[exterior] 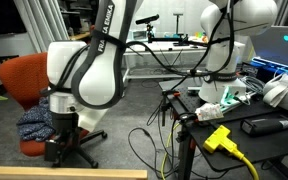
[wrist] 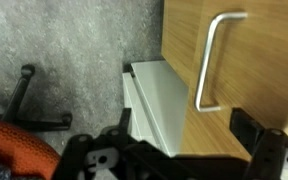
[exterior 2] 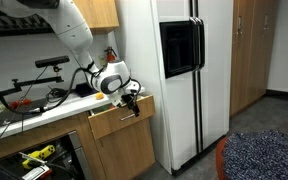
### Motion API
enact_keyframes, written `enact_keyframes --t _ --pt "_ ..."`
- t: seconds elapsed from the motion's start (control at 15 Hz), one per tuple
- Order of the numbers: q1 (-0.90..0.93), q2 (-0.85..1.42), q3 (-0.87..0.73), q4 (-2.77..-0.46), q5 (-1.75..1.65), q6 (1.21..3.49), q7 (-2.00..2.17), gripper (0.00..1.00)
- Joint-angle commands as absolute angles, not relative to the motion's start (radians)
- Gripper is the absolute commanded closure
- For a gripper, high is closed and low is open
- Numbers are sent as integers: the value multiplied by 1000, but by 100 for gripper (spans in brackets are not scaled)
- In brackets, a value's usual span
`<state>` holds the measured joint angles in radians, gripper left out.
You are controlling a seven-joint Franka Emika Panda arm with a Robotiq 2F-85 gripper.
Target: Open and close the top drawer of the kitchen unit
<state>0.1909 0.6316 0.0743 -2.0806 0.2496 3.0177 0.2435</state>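
Observation:
The drawer is only partly out, and my gripper's fingers are clear of the drawer's handle (wrist: 207,62). So I should hook a finger behind the drawer's top rim (exterior: 84,173) and pull.
The top drawer (exterior 2: 117,120) of the wooden kitchen unit stands partly pulled out beside the fridge. In the wrist view I see its wood front (wrist: 244,90), its bent silver handle (wrist: 212,60) and the white fridge beside it. A pale wood rim (exterior: 64,174) shows at the bottom edge of an exterior view. My gripper (wrist: 189,135) is open, its fingers spread just below the handle's end and holding nothing. It also shows in both exterior views (exterior 2: 132,94) (exterior: 62,140).
A white fridge (exterior 2: 174,70) stands right beside the unit. An orange chair (exterior: 24,75) with a blue patterned cloth (exterior: 34,122) and black star base (wrist: 24,95) is close under the arm. A yellow plug (exterior: 219,138), cables and a second white arm (exterior: 229,40) are nearby.

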Motion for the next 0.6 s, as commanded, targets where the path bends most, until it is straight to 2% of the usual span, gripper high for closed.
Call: enact_keyframes --t 0.0,0.53 --pt "124 532 143 -2126 274 3100 235 0" --pt "-26 567 339 -2060 274 3059 165 0"
